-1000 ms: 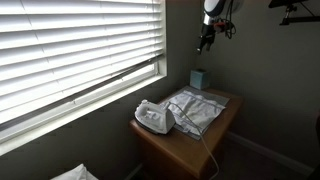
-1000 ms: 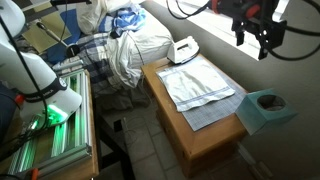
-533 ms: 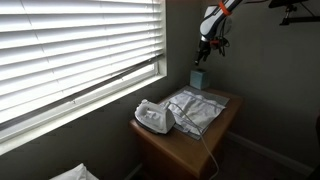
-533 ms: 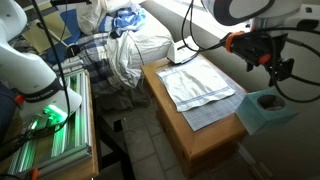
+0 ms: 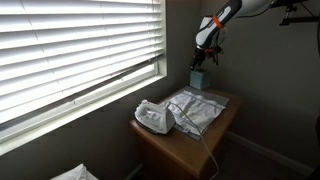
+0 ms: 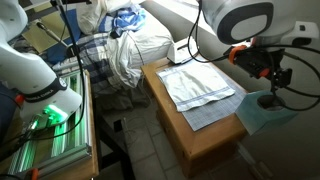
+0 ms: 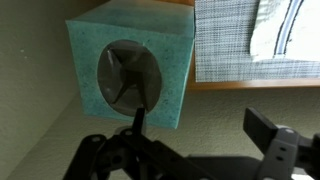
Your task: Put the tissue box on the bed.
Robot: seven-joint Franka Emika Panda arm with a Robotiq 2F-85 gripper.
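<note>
I should keep lowering my gripper, as my open fingers straddle the tissue box's side edge (image 7: 183, 88), until one finger goes into the box's oval opening (image 7: 128, 78). Then I should close my gripper on that edge.
The teal tissue box (image 5: 198, 78) stands at the back corner of the wooden nightstand (image 5: 205, 140), against the wall. It also shows in an exterior view (image 6: 262, 112) and fills the upper left of the wrist view (image 7: 130, 65), dark plastic film in its oval opening. My gripper (image 5: 206, 60) hangs just above the box in both exterior views (image 6: 270, 84). In the wrist view the gripper (image 7: 200, 125) is open and empty. Its left finger overlaps the box face; its right finger is off to the box's side.
A white clothes iron (image 5: 152, 118) (image 6: 184, 47) and a folded pale cloth (image 5: 196, 108) (image 6: 200, 90) lie on the nightstand. The bed (image 6: 125, 50), heaped with clothes, stands beyond the nightstand. Window blinds (image 5: 70, 50) and walls close the corner.
My gripper has come down from high above the nightstand to just over the tissue box. The box, iron and cloth have not moved.
</note>
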